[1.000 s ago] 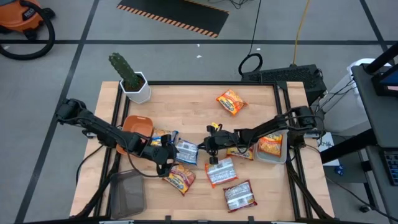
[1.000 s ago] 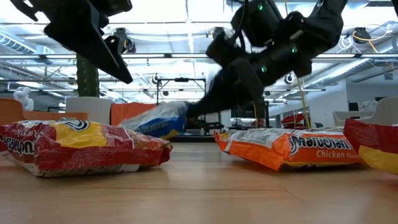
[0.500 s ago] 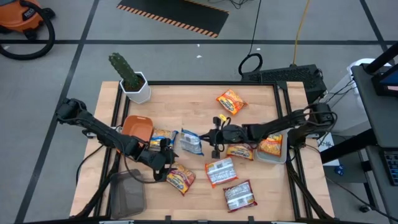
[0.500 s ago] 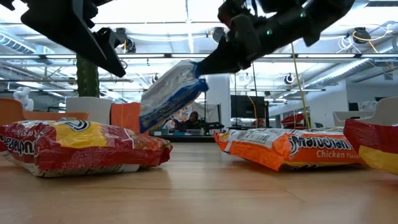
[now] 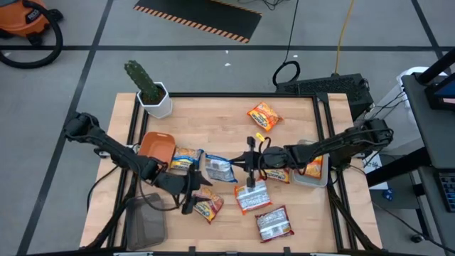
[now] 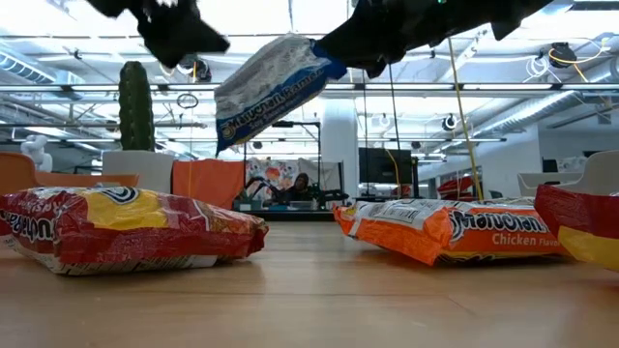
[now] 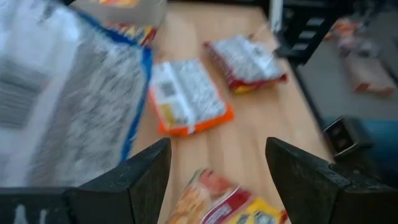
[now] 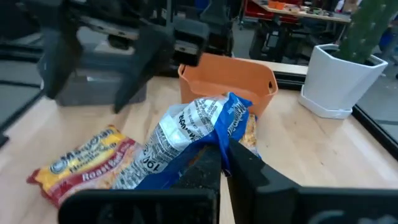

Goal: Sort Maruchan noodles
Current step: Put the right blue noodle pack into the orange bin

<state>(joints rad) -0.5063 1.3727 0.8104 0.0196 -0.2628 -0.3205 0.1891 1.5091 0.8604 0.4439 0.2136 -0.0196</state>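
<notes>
The robot's left gripper should line itself up with the packet's loose end and take it toward the orange bowl, since the blue-white packet is hanging next to the left gripper's open fingers.
My right gripper is shut on a blue-white noodle packet, which shows raised above the table in the low view and close up in the right wrist view. My left gripper hangs open near a red-yellow packet, which lies flat on the table; its fingers stand apart in the left wrist view. Other packets lie flat: an orange one at the far side, a blue-and-yellow one beside the orange bowl, an orange one and a dark red one. My right gripper pinches the blue-white packet between its two fingers at the packet's blue end seam, at the middle of the table. The fingers come level from the table's right. The packet is lifted clear and tilted, its free end drooping toward the table's left.
A grey tray at the right edge holds an orange packet; a red-yellow packet lies beside it. A second grey tray sits at the near left corner. A potted cactus stands at the far left corner.
My right gripper has risen, carrying the blue-white packet from the tabletop up clear of it; the packet's free end now hangs tilted in the air. My left gripper has moved toward the table's near edge and upward, staying open.
</notes>
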